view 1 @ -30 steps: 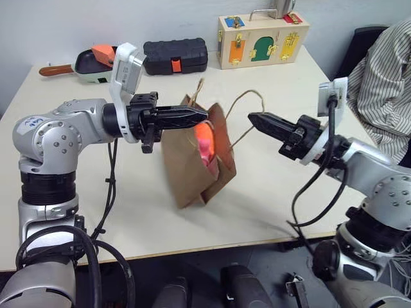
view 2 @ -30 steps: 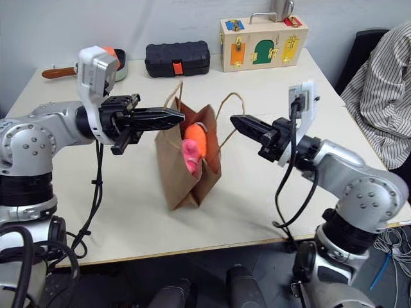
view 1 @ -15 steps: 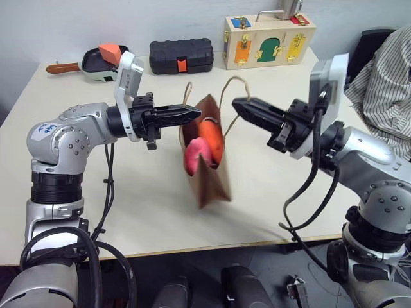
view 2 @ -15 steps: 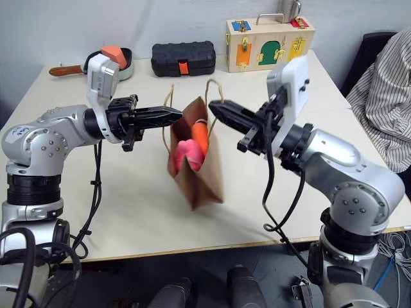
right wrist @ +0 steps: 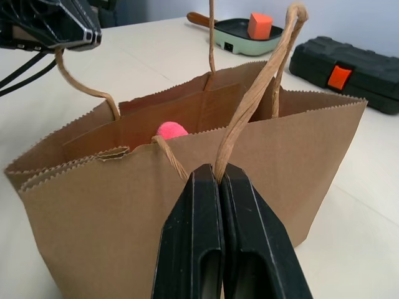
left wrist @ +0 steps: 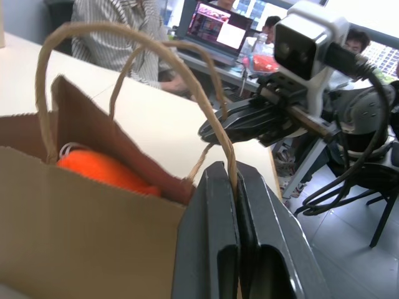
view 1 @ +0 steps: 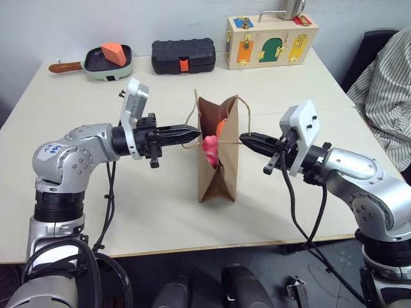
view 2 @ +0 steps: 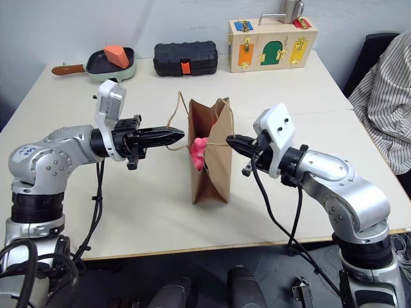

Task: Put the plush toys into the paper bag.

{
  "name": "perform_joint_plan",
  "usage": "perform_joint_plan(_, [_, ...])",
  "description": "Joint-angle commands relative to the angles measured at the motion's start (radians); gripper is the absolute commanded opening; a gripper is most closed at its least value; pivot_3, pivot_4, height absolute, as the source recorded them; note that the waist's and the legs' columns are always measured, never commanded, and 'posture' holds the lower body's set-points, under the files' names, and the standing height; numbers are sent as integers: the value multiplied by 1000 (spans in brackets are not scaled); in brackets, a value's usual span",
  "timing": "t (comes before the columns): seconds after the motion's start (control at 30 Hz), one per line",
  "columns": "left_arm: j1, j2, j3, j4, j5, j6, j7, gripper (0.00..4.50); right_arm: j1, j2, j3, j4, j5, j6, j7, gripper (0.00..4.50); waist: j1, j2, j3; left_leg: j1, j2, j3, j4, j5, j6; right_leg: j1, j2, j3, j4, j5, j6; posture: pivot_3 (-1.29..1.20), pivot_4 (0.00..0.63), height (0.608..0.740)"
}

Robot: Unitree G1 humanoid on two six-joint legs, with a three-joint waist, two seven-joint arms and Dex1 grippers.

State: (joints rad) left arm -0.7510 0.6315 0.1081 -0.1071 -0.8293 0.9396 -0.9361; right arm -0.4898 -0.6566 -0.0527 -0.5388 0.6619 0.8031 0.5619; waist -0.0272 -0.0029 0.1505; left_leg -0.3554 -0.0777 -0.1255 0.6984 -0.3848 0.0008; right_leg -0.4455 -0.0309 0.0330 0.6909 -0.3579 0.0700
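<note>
The paper bag's narrow side faces me as my grippers hold its handles, so next I let go of them and turn the bag by its near edge.
The brown paper bag stands upright on the table between my two arms. Both plush toys sit inside it: the pink one shows at the mouth, and the orange one lies behind it. From the left, my left gripper is shut on one cord handle. From the right, my right gripper is shut on the other cord handle. Both grippers lie level at the height of the bag's rim.
At the table's far edge stand a black ribbed case, a small pan holding an orange block, and a wooden latch box. A person in a striped shirt sits at the right.
The bag hung tilted from both handles; now it is lower and stands upright on the table. Both grippers have come down, and the right wrist has rolled.
</note>
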Motion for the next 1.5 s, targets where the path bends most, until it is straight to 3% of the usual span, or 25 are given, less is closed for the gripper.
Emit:
perform_joint_plan(0.03, [4, 31, 54, -47, -42, 16, 3, 1147, 26, -21, -63, -59, 53, -18, 44, 831, 0, 0, 0, 0, 0, 0, 0, 0, 0, 0, 0, 0, 0, 0, 0, 0, 150, 740])
perform_joint_plan(0.2, [52, 120, 121, -101, -125, 90, -31, 2646, 82, -59, -181, -109, 150, -13, 83, 2455, 0, 0, 0, 0, 0, 0, -1, 0, 0, 0, 0, 0, -1, 0, 0, 0, 150, 740])
perform_joint_plan(0.3, [143, 190, 143, -183, -134, 88, -62, 3512, 171, -110, -258, -137, 221, -21, 172, 2460, 2, 0, 0, 0, 1, 0, -1, 0, 0, 0, 0, 0, -1, 0, 0, 0, 150, 740])
perform_joint_plan(0.37, [201, 215, 166, -224, -146, 80, -63, 3512, 225, -133, -288, -138, 264, -27, 228, 2460, 4, 0, 0, 0, 1, 0, -2, 0, 0, 1, 0, 0, -2, 0, 0, 0, 150, 740])
perform_joint_plan(0.47, [283, 233, 179, -291, -112, 33, -45, 3548, 281, -154, -288, -122, 256, -52, 278, 1921, 10, -1, 1, 0, 1, 0, -1, 0, 0, 2, 0, 0, -2, 0, 0, 0, 150, 740])
perform_joint_plan(0.57, [395, 232, 141, -389, -38, -42, -25, 3548, 286, -149, -181, -86, 131, -119, 280, 925, 17, -1, 1, 1, 1, 0, -1, 0, 0, 3, 0, 1, -3, 0, 0, 0, 150, 740])
perform_joint_plan(0.67, [458, 142, 97, -442, 21, -109, 83, 3548, 240, -110, -2, 5, -51, -231, 280, 42, 24, -1, 1, 2, 1, 1, -2, 0, 0, 3, 0, 2, -3, 0, 0, 0, 150, 740])
perform_joint_plan(0.9, [467, -8, 36, -504, 11, -112, 245, 3548, 120, 27, 195, 175, -223, -380, 302, 42, 29, -3, 2, 1, 1, 2, 0, 0, 0, 3, 0, 1, -3, 1, 1, 0, 150, 740])
perform_joint_plan(1.07, [467, -12, 21, -506, 14, -119, 269, 3548, 79, 91, 222, 186, -224, -377, 311, 42, 26, -3, 2, 1, 1, 1, 0, 0, 0, 2, 1, 1, -3, 1, 0, 0, 150, 740])
perform_joint_plan(1.3, [458, -19, -5, -439, 128, -217, 290, 3548, 15, 198, 281, 243, -262, -385, 293, 42, 25, -3, 2, 2, 1, 1, -1, 0, 0, 2, 1, 1, -3, 1, 0, 0, 150, 740])
perform_joint_plan(1.5, [459, -74, -75, -437, 205, -270, 333, 3548, 16, 212, 288, 251, -290, -388, 304, 42, 28, -3, 2, 1, 1, 1, -1, 0, 0, 2, 1, 0, -3, 1, 0, 0, 150, 740])
